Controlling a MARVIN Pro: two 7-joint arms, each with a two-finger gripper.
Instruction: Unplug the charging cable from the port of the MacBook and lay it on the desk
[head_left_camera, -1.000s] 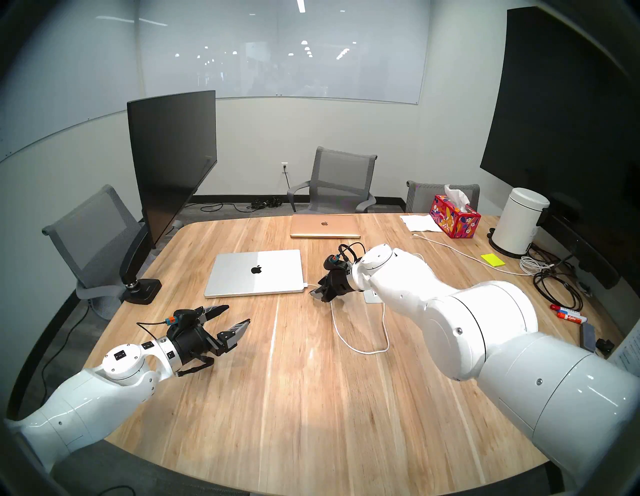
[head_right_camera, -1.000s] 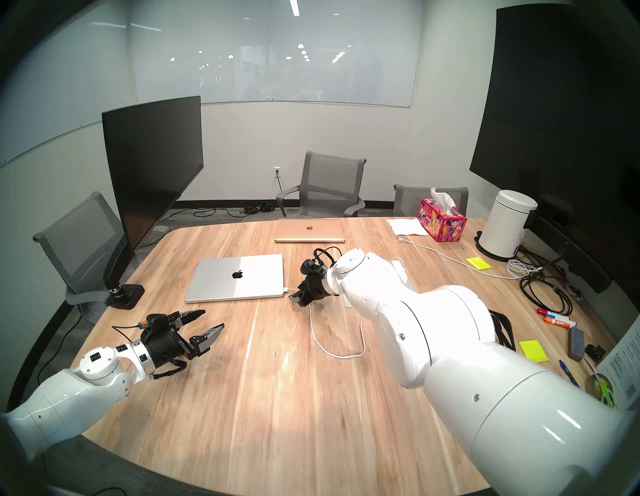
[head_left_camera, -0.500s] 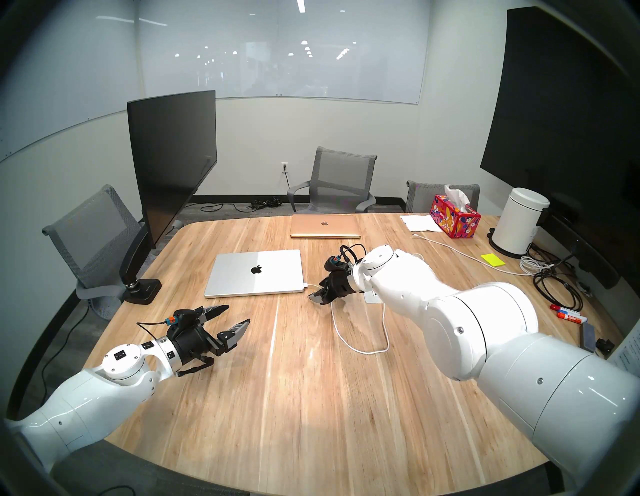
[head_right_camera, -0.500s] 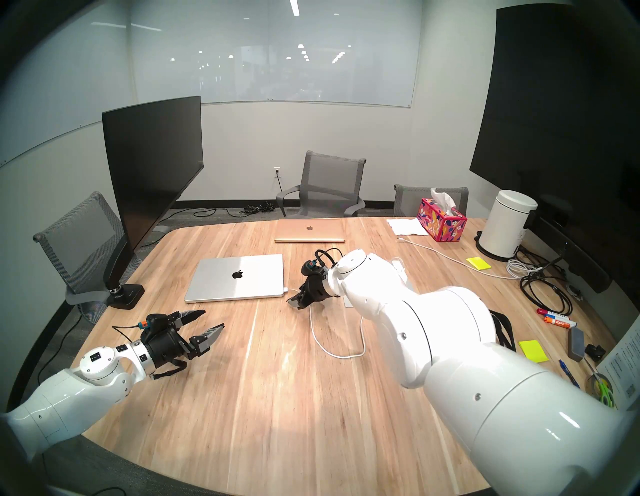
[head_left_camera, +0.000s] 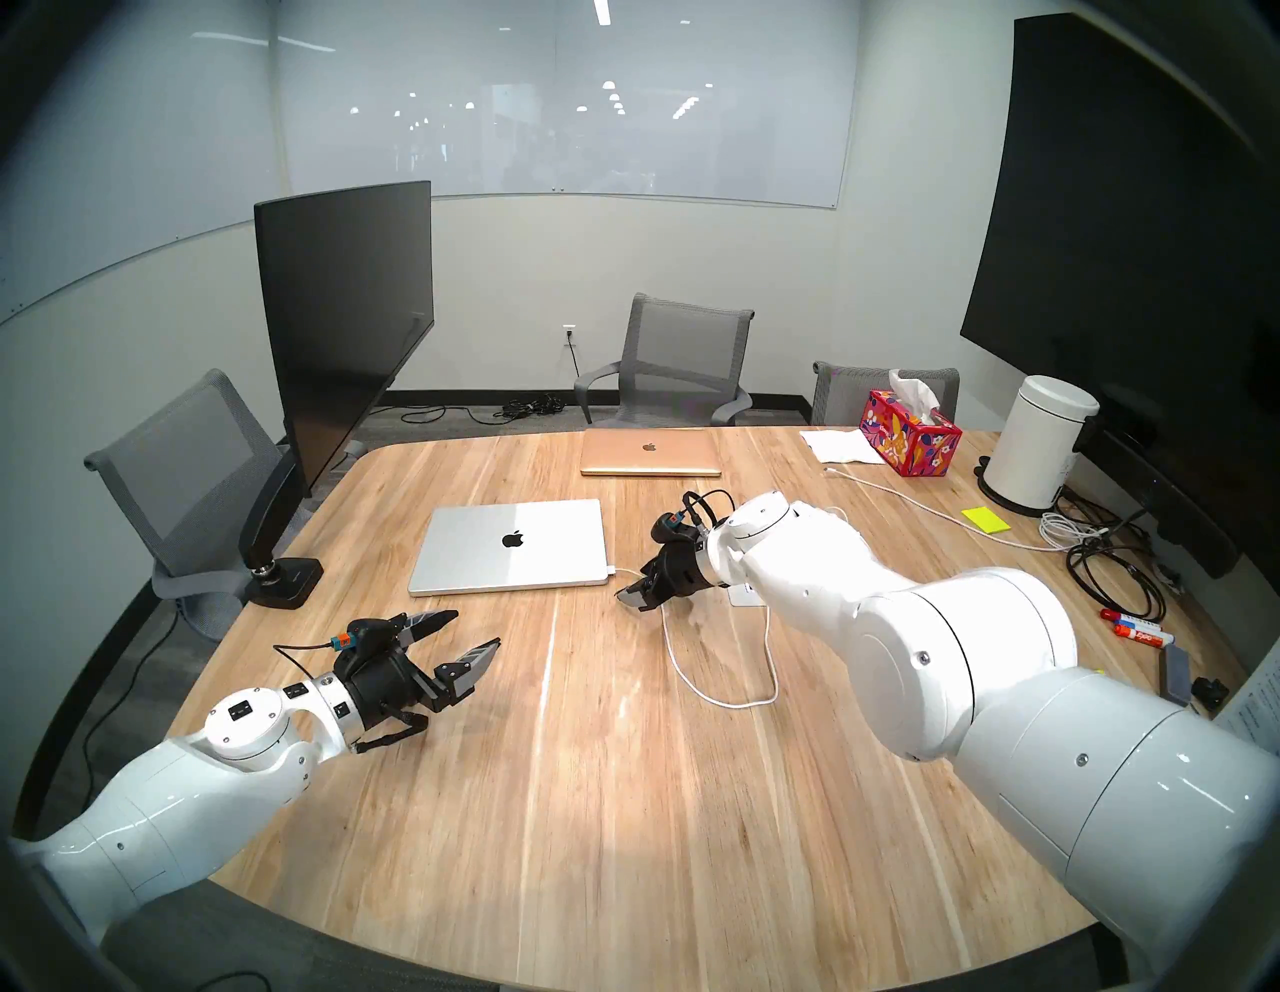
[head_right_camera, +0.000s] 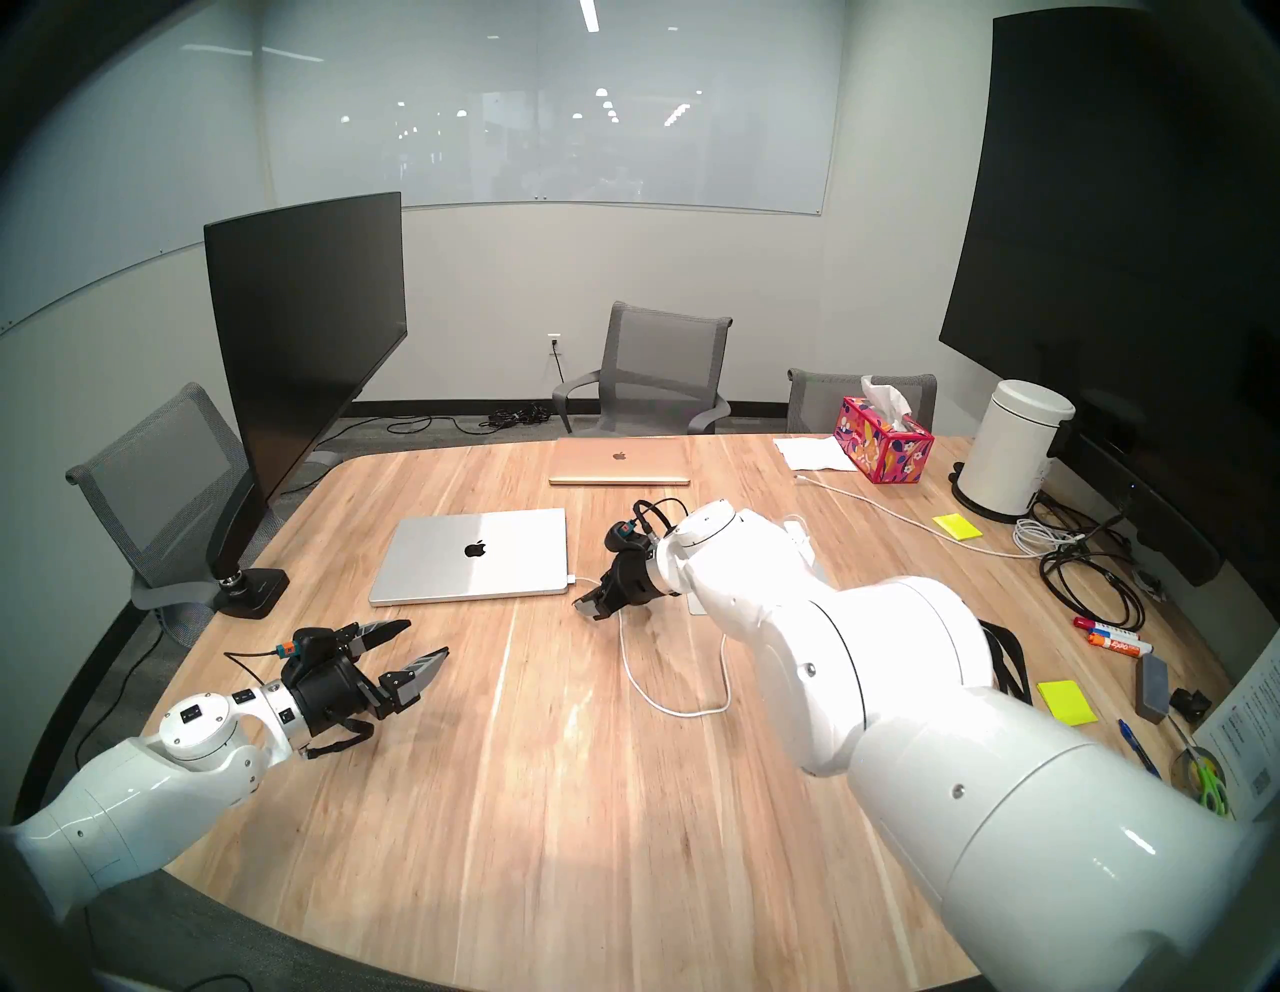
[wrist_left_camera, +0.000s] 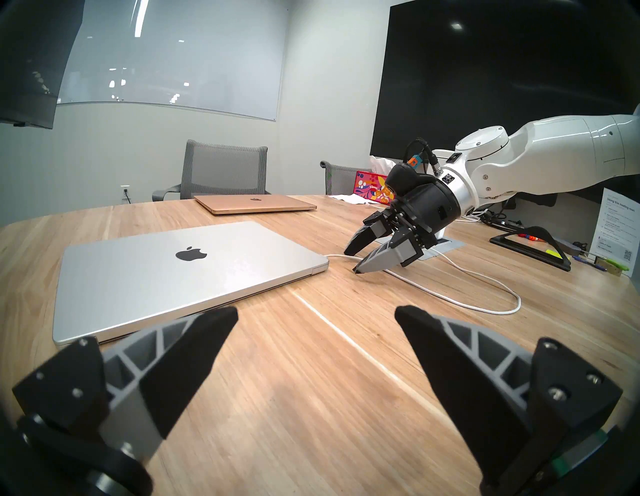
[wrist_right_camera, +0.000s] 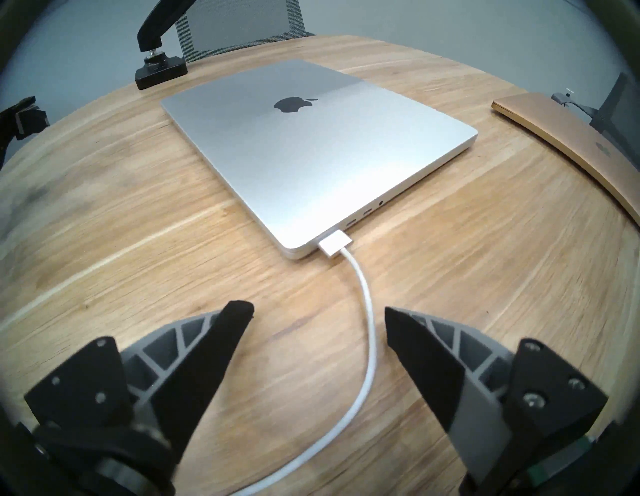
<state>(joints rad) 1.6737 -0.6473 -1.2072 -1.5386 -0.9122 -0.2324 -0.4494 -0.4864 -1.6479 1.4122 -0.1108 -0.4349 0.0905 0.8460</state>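
I expect the wide plug (wrist_right_camera: 335, 243) to come off and the MacBook to stay in place when I pull the cable, because the plug sits against the MacBook's edge (wrist_right_camera: 320, 240).
The silver MacBook (head_left_camera: 509, 547) lies shut on the wood-grain desk (head_left_camera: 589, 796). The white charging cable (head_left_camera: 720, 700) loops over the desk. Its plug (wrist_right_camera: 335, 244) sits in the port on the laptop's right side edge, so the port is hidden. My right gripper (head_left_camera: 632, 587) is open and low over the desk, just right of the plug. In the right wrist view the cord (wrist_right_camera: 370, 329) runs between its fingertips without touching them. The cable's far end is hidden under my right arm. My left gripper (head_left_camera: 476, 628) is open and empty, in front of the laptop.
A gold laptop (head_left_camera: 650, 452) lies at the desk's far side. A big monitor (head_left_camera: 343, 325) stands on a clamped arm (head_left_camera: 284, 575) at the left. At the right are a tissue box (head_left_camera: 909, 433), a white canister (head_left_camera: 1035, 443), black cords (head_left_camera: 1108, 575) and markers (head_left_camera: 1136, 627).
My right gripper has crept a little left and down towards the plug, still open. The left arm, the cable and the laptop have not moved.
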